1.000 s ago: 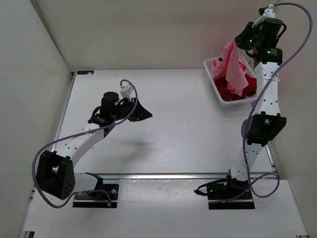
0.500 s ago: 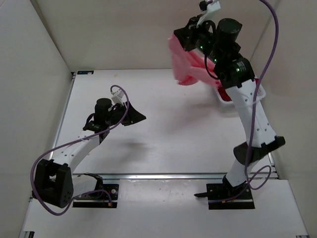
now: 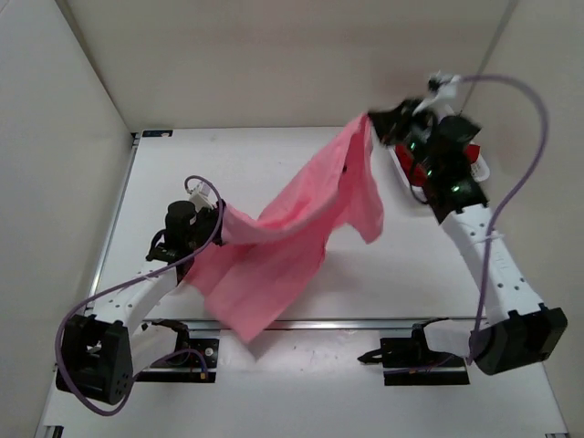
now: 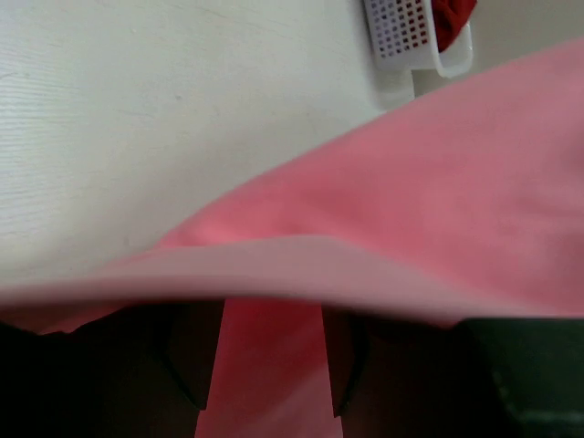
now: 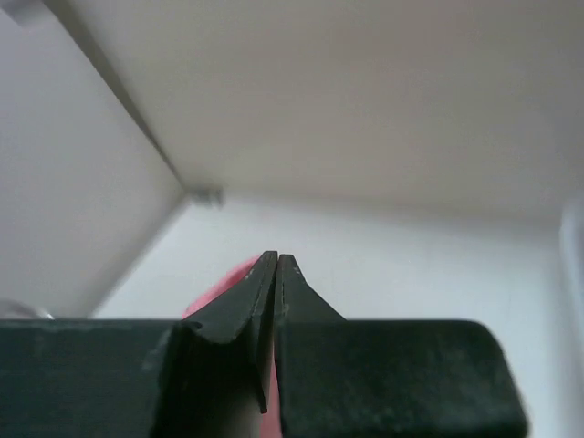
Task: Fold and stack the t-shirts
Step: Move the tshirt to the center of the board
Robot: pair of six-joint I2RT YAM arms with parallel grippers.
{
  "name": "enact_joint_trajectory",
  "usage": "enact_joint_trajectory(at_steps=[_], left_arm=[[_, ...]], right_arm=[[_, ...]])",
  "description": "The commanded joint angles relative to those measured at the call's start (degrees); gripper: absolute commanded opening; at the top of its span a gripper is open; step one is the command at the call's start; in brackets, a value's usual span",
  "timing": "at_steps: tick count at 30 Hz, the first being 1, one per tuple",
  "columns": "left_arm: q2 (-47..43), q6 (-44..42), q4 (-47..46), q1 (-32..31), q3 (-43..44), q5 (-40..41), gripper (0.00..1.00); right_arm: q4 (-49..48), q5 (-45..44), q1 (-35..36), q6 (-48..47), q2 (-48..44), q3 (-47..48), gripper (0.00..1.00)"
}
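The pink t-shirt hangs bunched up with its lower end (image 3: 245, 327) beyond the table's near edge, so next my right gripper sets it down before grabbing its loose corner (image 3: 370, 230).
The pink t-shirt (image 3: 283, 246) hangs spread in the air between my two grippers, its lower edge trailing to the table's near edge. My right gripper (image 3: 372, 119) is high at the back right and shut on the shirt's top corner; in the right wrist view (image 5: 276, 260) a bit of pink (image 5: 219, 283) shows beside the closed fingers. My left gripper (image 3: 217, 219) is low at the left, open, with pink cloth (image 4: 438, 182) draped over it and running between its fingers (image 4: 269, 328). The dark red shirt (image 3: 422, 173) lies in the basket. The lavender shirt is out of view.
The white mesh basket (image 3: 401, 169) stands at the back right under my right arm; it also shows in the left wrist view (image 4: 401, 36). Walls enclose the table at the left, back and right.
My right gripper has lifted the pink shirt out of the basket and swung it left, then back right. The shirt has unfurled and now drapes over my left gripper, which has drawn back toward the left.
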State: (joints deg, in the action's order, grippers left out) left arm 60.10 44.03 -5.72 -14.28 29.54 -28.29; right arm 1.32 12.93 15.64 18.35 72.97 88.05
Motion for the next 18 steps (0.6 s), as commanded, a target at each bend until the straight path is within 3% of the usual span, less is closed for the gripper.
enact_joint_trajectory(at_steps=[1,3,7,10,16,18], left_arm=[[3.0,1.5,-4.0,0.9,0.9,2.6,0.55],[7.6,1.9,-5.7,-0.4,2.5,4.1,0.54],[19.2,2.3,-7.8,-0.8,8.7,7.8,0.54],[29.1,4.5,-10.6,-0.6,14.0,8.3,0.53],[41.6,1.7,-5.5,-6.7,33.0,9.4,0.52],[42.6,-1.3,0.4,-7.7,37.4,10.2,0.55]], right_arm=[[-13.9,3.9,-4.2,14.2,-4.1,-25.6,0.0],[-17.3,3.0,-7.6,18.9,-6.7,-39.6,0.0],[-17.7,0.4,-10.1,23.6,-8.9,-54.1,0.0],[-16.2,-2.9,-9.5,24.0,-10.9,-57.6,0.0],[-9.2,-8.8,-10.5,21.7,-13.6,-61.0,0.0],[-7.1,-9.6,-12.7,20.8,-14.4,-60.4,0.11]])
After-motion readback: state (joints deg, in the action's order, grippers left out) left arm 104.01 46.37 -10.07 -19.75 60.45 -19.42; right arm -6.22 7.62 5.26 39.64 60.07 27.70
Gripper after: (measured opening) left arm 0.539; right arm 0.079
